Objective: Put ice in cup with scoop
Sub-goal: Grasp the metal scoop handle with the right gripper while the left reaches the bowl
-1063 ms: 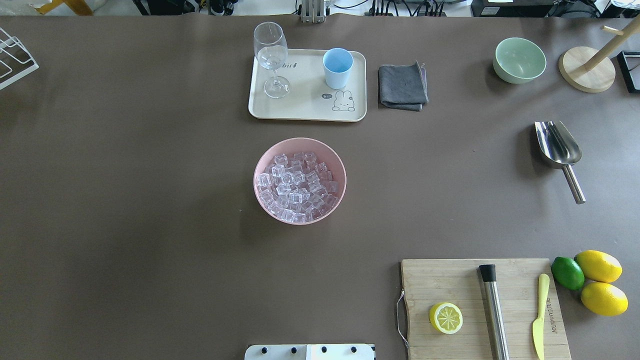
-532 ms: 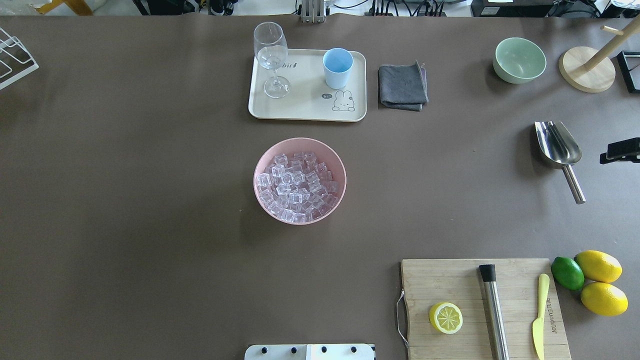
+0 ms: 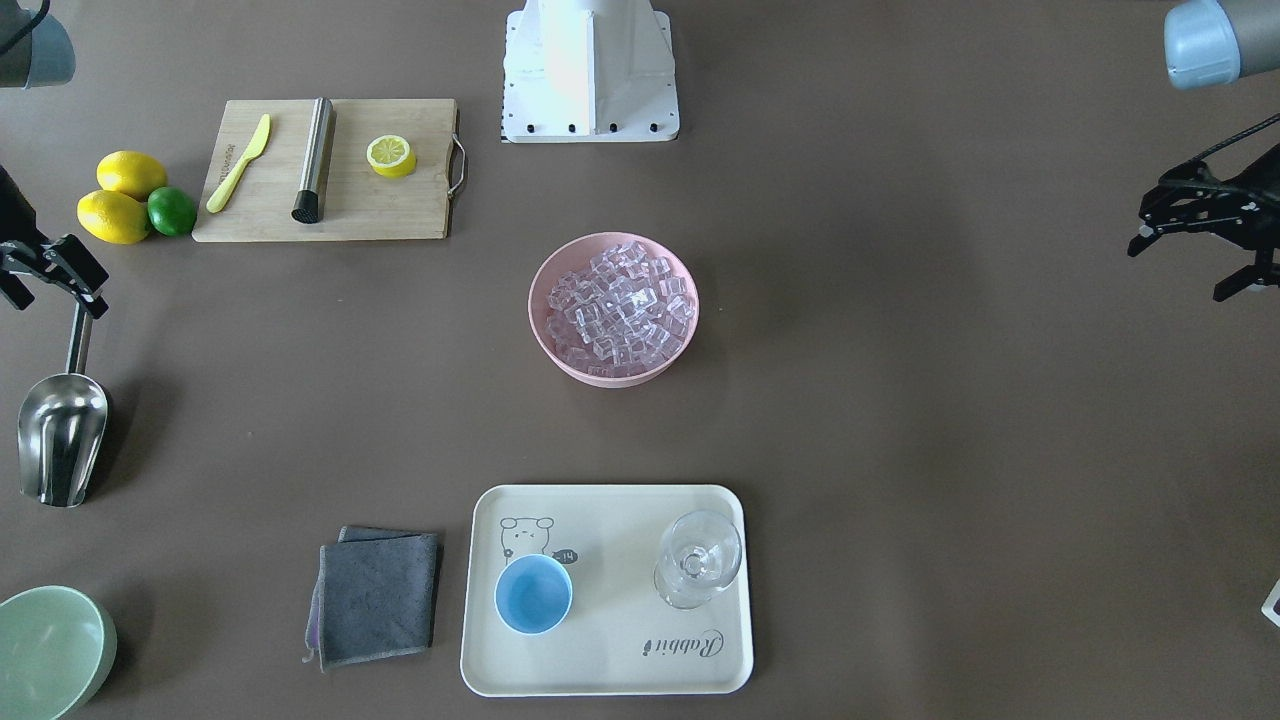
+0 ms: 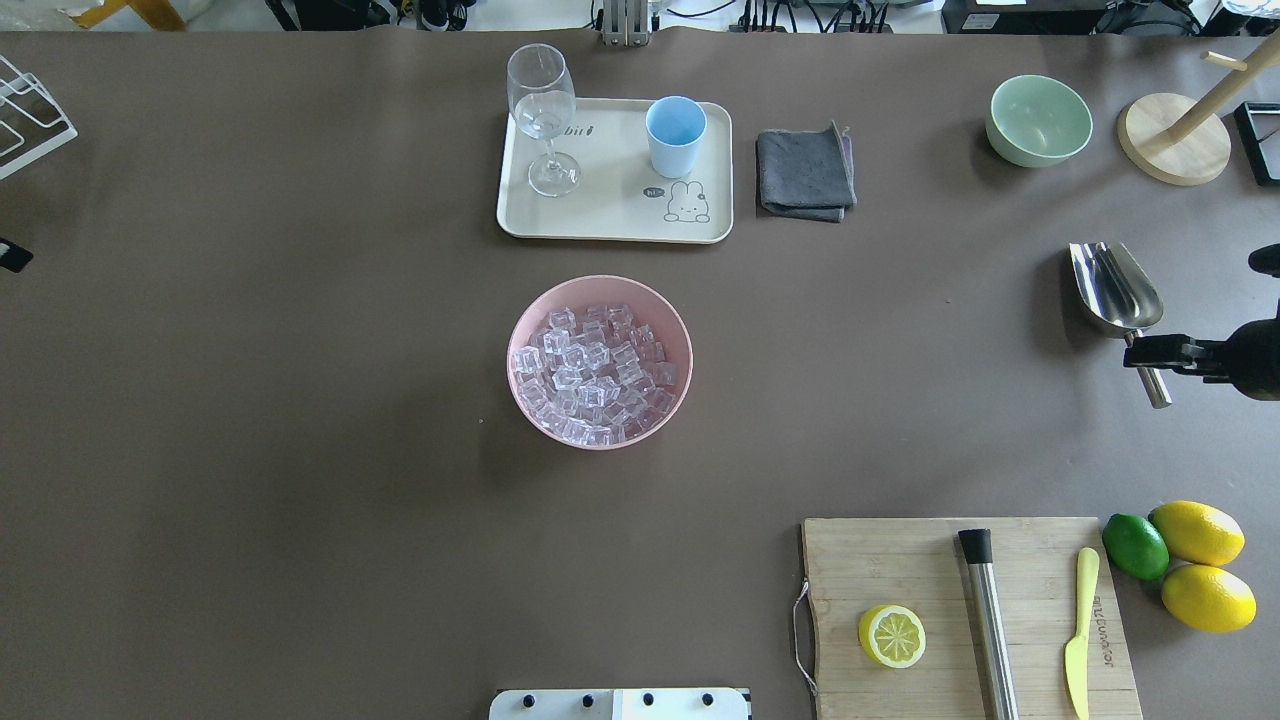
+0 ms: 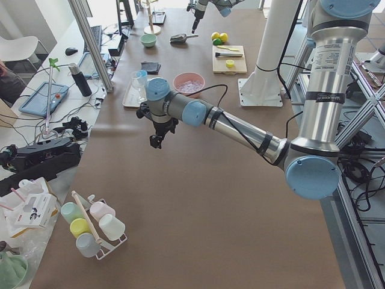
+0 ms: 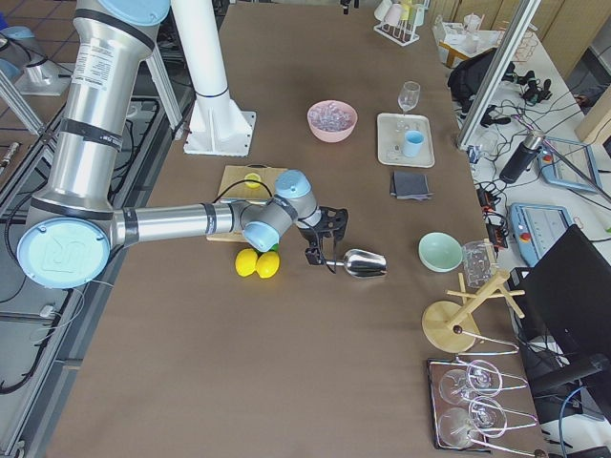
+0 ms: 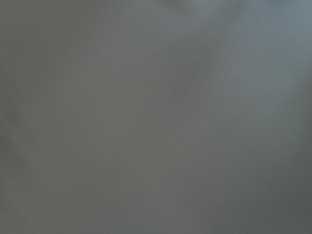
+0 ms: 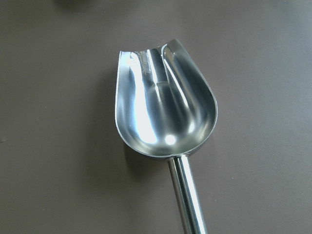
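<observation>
Loose ice cubes point(image 3: 624, 305) are piled close to the pink bowl's rim point(image 3: 692, 322), so some ice will spill out when the robot pushes the steel scoop in.
The ice point(image 4: 598, 365) fills a pink bowl point(image 4: 520, 330) at mid-table. The light-blue cup point(image 4: 675, 135) stands upright on a cream tray point(image 4: 610, 228) behind the bowl, and shows in the front view point(image 3: 533, 593). The steel scoop point(image 4: 1115, 290) lies on the table at the right, handle toward the robot; the right wrist view shows its empty trough point(image 8: 165, 112). My right gripper point(image 3: 50, 285) hovers open over the handle's end, not touching it, as the right-side view point(image 6: 325, 240) also shows. My left gripper point(image 3: 1180, 270) is open and empty, far left above bare table.
A clear stemmed glass point(image 4: 541, 110) shares the tray. A grey cloth point(image 4: 805, 172) and a pale-green bowl point(image 4: 1038, 120) lie at the back right. A cutting board point(image 4: 900, 560) with a lemon half, steel rod and yellow knife is at the front right, lemons point(image 4: 1195, 532) beside it.
My right gripper has come in from the right edge and moved down-left to above the scoop's handle. A tip of the left gripper now shows at the left edge.
</observation>
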`<act>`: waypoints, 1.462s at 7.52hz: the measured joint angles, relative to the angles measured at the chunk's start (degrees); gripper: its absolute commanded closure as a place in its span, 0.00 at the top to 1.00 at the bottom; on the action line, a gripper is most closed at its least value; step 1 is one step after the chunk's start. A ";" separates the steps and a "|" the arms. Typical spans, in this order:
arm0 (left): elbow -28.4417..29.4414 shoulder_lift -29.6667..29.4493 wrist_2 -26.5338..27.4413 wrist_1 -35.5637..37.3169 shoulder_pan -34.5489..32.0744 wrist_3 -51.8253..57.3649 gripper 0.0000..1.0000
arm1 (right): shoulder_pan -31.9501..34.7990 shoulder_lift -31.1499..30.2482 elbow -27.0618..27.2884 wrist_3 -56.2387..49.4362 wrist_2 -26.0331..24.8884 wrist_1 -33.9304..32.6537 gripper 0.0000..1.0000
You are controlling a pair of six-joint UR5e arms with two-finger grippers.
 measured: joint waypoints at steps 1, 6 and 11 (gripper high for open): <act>0.14 -0.53 -0.50 -3.05 3.40 -0.07 0.99 | -1.38 -0.09 -1.87 -0.40 -1.09 3.19 0.94; 6.17 -6.09 3.25 -29.65 20.94 0.07 0.99 | -2.27 -0.11 -8.35 -3.03 -0.67 12.96 0.60; 9.58 -13.00 19.31 -41.48 40.74 1.53 0.99 | -3.55 -0.02 -7.60 -3.63 -1.07 9.78 0.00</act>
